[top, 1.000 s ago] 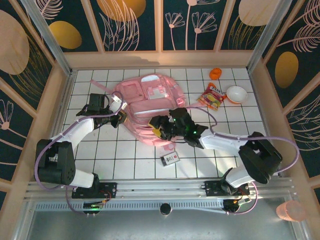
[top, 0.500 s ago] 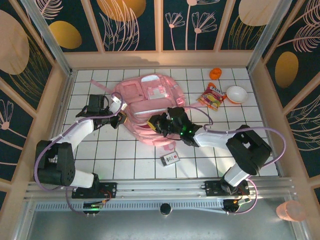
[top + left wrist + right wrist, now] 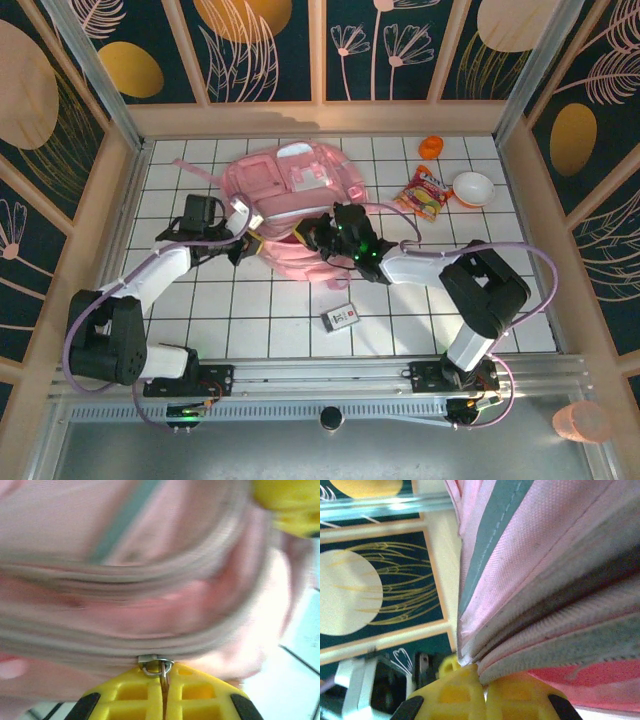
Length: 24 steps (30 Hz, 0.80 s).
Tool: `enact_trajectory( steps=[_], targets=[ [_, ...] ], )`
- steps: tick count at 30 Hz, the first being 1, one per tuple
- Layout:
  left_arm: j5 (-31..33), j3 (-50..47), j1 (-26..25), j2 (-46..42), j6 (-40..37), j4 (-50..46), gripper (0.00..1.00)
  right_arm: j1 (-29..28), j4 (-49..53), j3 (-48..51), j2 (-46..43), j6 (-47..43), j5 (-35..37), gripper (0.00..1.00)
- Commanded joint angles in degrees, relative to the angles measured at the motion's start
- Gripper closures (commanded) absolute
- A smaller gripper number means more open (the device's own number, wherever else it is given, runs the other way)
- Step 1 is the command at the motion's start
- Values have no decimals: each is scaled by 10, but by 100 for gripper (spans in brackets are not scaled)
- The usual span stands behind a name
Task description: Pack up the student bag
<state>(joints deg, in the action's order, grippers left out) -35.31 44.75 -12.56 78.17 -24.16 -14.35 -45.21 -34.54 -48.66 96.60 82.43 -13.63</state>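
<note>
Next, my left gripper goes from the zip pull [image 3: 156,665] it has to pinch the bag's corner, and my right gripper should go from the zip edge [image 3: 492,656] it has now to pinch the zip pull.
The student bag [image 3: 290,185] is a big pink backpack lying at the table's back middle, its near edge lifted. My left gripper [image 3: 247,243] is at the bag's near left edge, and in the left wrist view it [image 3: 164,677] is shut on the metal zip pull [image 3: 156,664] of the grey zip. At the bag's near right edge my right gripper [image 3: 318,236] is also shut. The right wrist view shows it [image 3: 483,674] pinching the bag's [image 3: 545,580] zip edge, pink cloth and grey zip tape between the yellow fingers [image 3: 457,692].
A red and yellow snack packet [image 3: 425,192], a white bowl [image 3: 473,188] and a small orange thing [image 3: 431,147] lie at the back right. A small card-like box [image 3: 341,318] lies in front of the bag. Wooden walls enclose the tiled table [image 3: 260,320].
My right gripper has moved left to the bag's edge and shut on it. The bag has bunched up and shifted toward the back. My left gripper has moved slightly right, holding the zip pull.
</note>
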Motion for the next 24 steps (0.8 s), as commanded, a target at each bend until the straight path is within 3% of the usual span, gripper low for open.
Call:
enact_trajectory(
  steps=[1,6,9,15,20,24],
  targets=[
    [-123,3,-48,-27,-13,-28,93,12,-33,-40,22,-35,48,100],
    [-181,-5,-101,-44,80,70,87,15,-26,-58,37,-53,33,100],
    [-153,-5,-106,-63,91,103,74,19,-26,-51,26,-76,11,100],
    [-44,15,-78,-96,-38,7,37,57,5,-35,-13,-200,-115,100],
    [30,26,-53,-111,-143,-14,28,88,132,-62,-37,-341,-205,100],
    [58,34,-53,-91,-240,-21,27,105,197,-88,-38,-404,-244,100]
  ],
)
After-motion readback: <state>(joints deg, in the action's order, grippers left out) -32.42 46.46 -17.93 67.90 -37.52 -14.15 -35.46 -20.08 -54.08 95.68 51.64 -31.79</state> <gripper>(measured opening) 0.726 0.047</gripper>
